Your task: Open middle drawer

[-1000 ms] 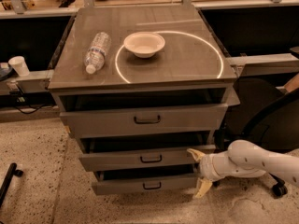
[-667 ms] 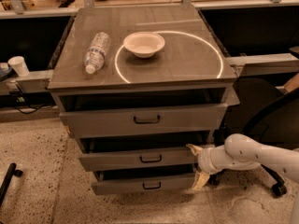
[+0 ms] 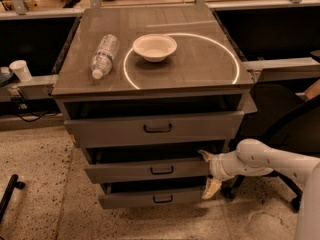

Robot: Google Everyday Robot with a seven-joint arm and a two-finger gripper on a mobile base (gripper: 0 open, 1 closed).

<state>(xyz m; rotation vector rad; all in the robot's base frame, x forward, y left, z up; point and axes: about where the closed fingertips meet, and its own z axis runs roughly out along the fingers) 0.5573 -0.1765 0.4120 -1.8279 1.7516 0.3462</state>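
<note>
My gripper should hook the front's top edge [image 3: 196, 161] and pull, since the middle drawer is only partly open, with one open fingertip at its front's top corner [image 3: 202, 160].
The middle drawer [image 3: 150, 170] is the second grey front of the cabinet, with a small black loop handle [image 3: 162, 170]. A dark gap shows above its front. My gripper [image 3: 207, 172] is at the drawer's right end, well to the right of the handle. It is open: one cream fingertip [image 3: 204, 155] sits at the top right corner of the drawer front, the other [image 3: 211, 188] hangs below it. It holds nothing. The white arm [image 3: 265, 160] reaches in from the right.
The taller top drawer [image 3: 155, 129] and the short bottom drawer [image 3: 150, 199] also show dark gaps above them. On the cabinet top lie a plastic bottle [image 3: 104, 55] and a white bowl [image 3: 154, 46]. A dark office chair [image 3: 280, 124] stands to the right, and a paper cup [image 3: 21, 70] to the left.
My gripper and arm have shifted a little left and up, closer to the right end of the middle drawer. The drawers look unmoved.
</note>
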